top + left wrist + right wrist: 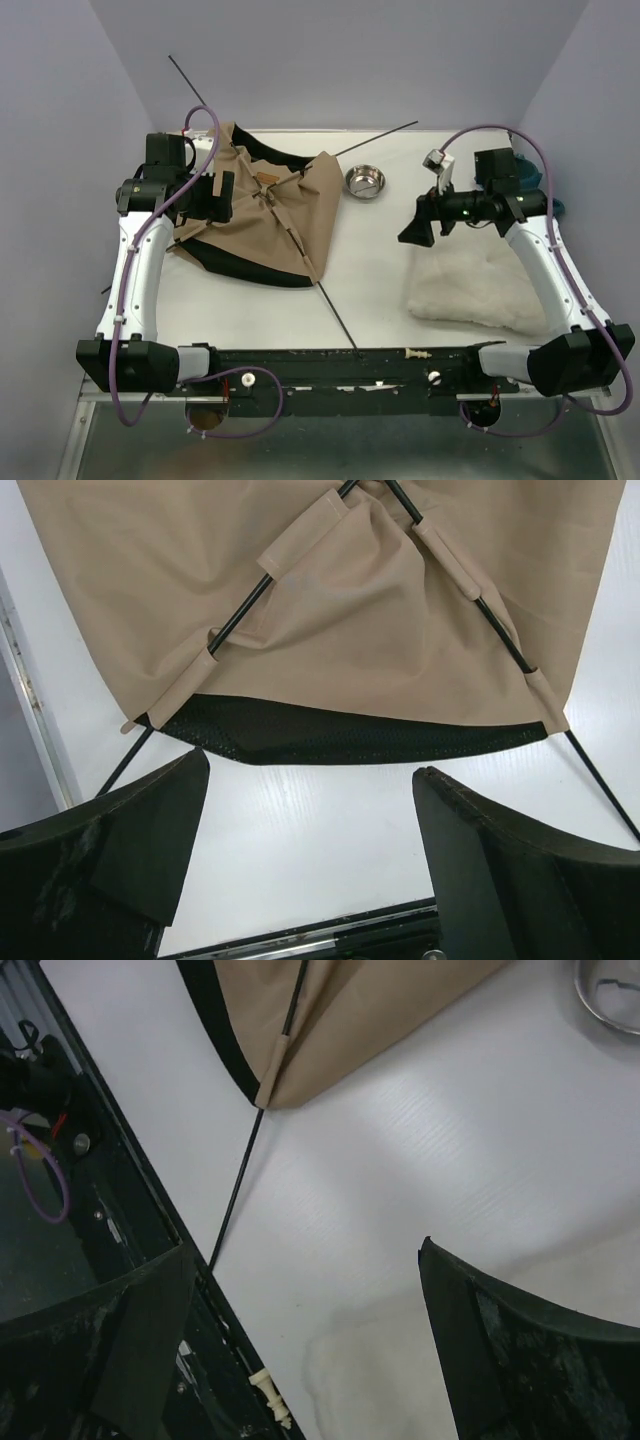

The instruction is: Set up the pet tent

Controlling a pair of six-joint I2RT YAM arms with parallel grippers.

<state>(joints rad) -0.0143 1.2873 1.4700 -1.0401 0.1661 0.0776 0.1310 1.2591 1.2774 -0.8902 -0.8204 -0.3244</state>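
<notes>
My right gripper should next move to the pole's exposed part and close on it, with the black pole exposed between its tan sleeves and the path there clear.
The pet tent lies flat on the white table at the left, tan fabric with black trim and a small brown label. Two thin black poles cross over it and stick out past its corners. My left gripper is open and empty above the tent's left edge; its wrist view shows the tan fabric, black mesh hem and a pole beyond the fingers. My right gripper is open and empty over bare table right of the tent.
A steel bowl sits just right of the tent's back right corner. A white fluffy cushion lies at the right, below the right arm. A black rail runs along the table's near edge with a small white chess piece on it.
</notes>
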